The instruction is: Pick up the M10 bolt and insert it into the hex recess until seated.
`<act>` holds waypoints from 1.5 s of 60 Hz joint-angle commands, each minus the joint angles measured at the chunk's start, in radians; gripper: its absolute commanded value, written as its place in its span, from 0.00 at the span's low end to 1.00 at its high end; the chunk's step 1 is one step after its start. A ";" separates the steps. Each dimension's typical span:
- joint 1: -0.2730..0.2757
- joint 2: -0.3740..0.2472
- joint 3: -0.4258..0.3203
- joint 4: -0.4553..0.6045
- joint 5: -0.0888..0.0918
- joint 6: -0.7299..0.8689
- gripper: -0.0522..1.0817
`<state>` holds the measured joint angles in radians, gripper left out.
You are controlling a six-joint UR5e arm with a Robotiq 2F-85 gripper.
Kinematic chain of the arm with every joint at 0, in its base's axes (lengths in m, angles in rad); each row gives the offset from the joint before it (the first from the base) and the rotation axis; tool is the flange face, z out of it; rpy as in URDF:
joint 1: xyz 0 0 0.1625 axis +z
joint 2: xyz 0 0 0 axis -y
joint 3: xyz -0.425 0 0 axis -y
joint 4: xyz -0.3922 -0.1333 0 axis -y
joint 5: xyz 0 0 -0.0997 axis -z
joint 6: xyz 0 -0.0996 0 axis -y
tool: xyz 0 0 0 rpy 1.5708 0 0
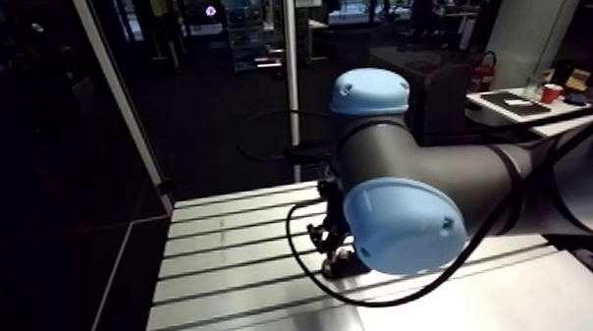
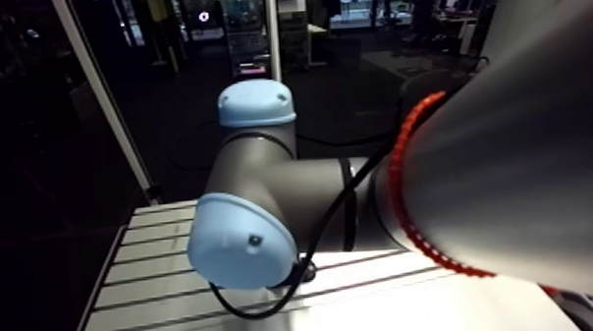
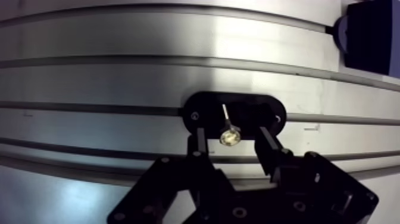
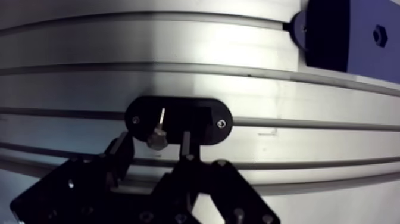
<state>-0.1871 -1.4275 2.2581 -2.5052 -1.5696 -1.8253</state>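
Note:
The bolt (image 3: 230,137) will come free of the holder plate with its shank still pointing away when I lift, since the shank (image 3: 226,114) lies bare beyond the bolt's shiny head.
In the wrist view a small bolt (image 3: 228,136) with a shiny head and a thin shank rests on a black oval holder plate (image 3: 259,110) fixed to the slotted table. The shank points away from the gripper. My gripper (image 3: 233,141) hovers over the plate's near edge with its two fingers (image 3: 200,142) apart. The bolt head sits between them, and neither finger touches it. A blue block (image 4: 333,36) with a hex-shaped feature (image 4: 377,33) lies well ahead and off to one side. In the arm view the gripper (image 1: 333,242) is mostly hidden behind the wrist joint.
The aluminium table (image 1: 228,270) has long parallel slots running across under the gripper. A white post (image 1: 293,89) stands at its far edge. The table's left edge drops off beside a dark panel (image 1: 121,286).

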 commanded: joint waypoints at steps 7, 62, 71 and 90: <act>0.000 0.003 0.001 -0.001 0.000 0.001 0.50; 0.000 0.011 0.001 -0.001 0.001 -0.002 0.61; 0.000 0.012 0.001 -0.001 0.001 -0.002 0.62; 0.000 0.012 0.001 -0.001 0.001 -0.002 0.64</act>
<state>-0.1872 -1.4154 2.2590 -2.5059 -1.5684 -1.8281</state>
